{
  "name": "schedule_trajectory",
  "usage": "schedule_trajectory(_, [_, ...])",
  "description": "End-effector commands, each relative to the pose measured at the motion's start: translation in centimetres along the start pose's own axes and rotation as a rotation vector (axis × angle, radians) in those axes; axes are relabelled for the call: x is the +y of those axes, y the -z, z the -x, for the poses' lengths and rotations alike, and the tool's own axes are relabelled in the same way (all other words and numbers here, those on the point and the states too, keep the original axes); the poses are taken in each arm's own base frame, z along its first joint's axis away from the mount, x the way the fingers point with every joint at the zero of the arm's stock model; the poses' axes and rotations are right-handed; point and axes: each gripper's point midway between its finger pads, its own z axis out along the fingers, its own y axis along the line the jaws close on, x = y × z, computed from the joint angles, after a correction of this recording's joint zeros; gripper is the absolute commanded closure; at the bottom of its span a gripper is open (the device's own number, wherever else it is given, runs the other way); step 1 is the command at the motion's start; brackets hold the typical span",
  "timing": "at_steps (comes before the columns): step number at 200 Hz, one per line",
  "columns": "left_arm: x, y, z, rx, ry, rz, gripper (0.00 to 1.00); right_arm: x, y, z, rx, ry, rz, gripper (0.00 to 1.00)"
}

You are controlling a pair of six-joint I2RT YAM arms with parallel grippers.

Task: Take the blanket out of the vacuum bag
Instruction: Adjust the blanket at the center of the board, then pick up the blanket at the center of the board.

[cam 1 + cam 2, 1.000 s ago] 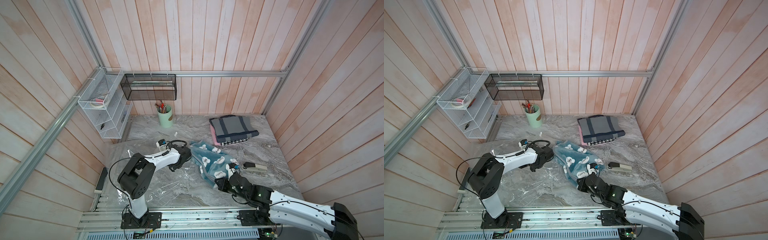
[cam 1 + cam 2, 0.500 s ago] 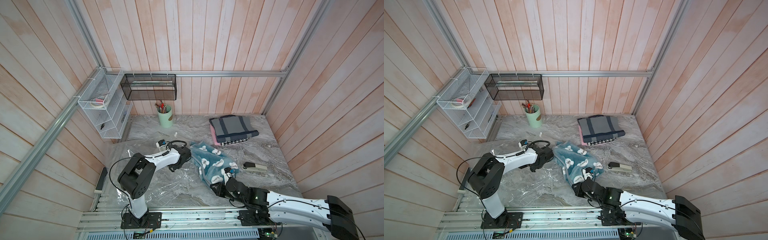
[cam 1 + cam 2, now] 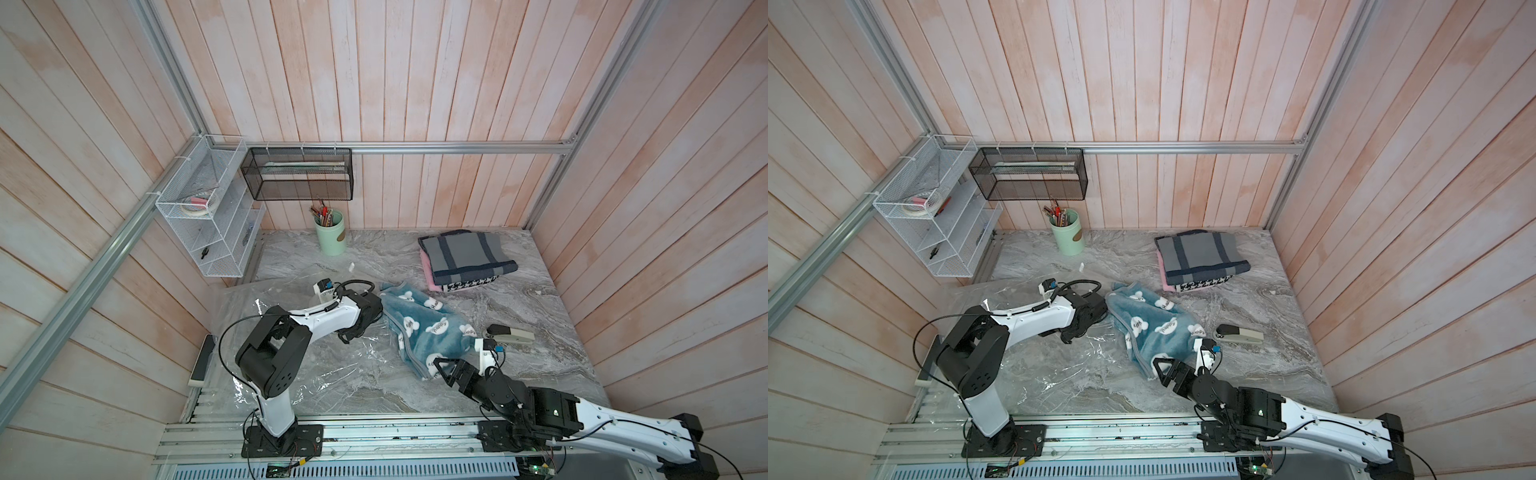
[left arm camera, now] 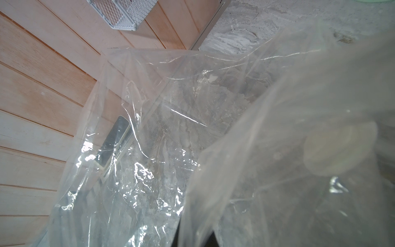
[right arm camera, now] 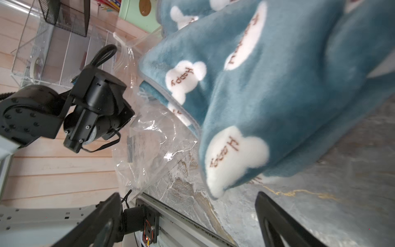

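I should grip the blanket's fold nearer the stapler and pull away, with the blanket's edge at the bag's rim and my right gripper empty at the blanket's near corner.
The blanket, teal fleece with white clouds, lies crumpled on the marble table, its left edge against the vacuum bag's rim. The vacuum bag is crinkly clear plastic spread flat over the table's left half. A round white valve cap shows blurred in the left wrist view. My left gripper is shut on a fold of the bag's plastic. My right gripper stands open just short of the blanket's near corner, holding nothing.
A stack of folded textiles lies at the back right, and a stapler sits right of the blanket. A green pen cup stands at the back wall below a black mesh basket. A white wire rack hangs on the left wall.
My right gripper went from shut on the blanket's corner to open and drew back toward the front edge. The blanket settled on the table. The left arm stayed put.
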Motion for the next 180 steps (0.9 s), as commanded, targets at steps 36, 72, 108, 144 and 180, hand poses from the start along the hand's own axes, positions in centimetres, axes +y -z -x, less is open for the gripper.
schedule_trajectory(36, [-0.3, -0.4, 0.3, -0.022, 0.006, -0.012, 1.00, -7.4, 0.6, 2.3, -0.181, -0.121, -0.222, 0.11])
schedule_trajectory(72, [-0.1, -0.4, 0.2, -0.019, 0.005, -0.013, 1.00, -9.1, 0.0, 1.7, -0.189, -0.220, -0.207, 0.12])
schedule_trajectory(108, [0.0, -0.4, 0.3, -0.023, 0.000, -0.012, 1.00, -8.8, -0.7, 1.7, -0.198, -0.258, -0.132, 0.12])
schedule_trajectory(144, [0.1, -0.3, 0.6, -0.023, 0.003, -0.013, 1.00, -10.2, -0.3, 1.4, -0.134, -0.251, -0.253, 0.12])
schedule_trajectory(180, [0.0, -0.2, 0.5, -0.015, 0.019, -0.023, 1.00, -8.8, -0.1, 2.6, -0.099, -0.083, -0.460, 0.04])
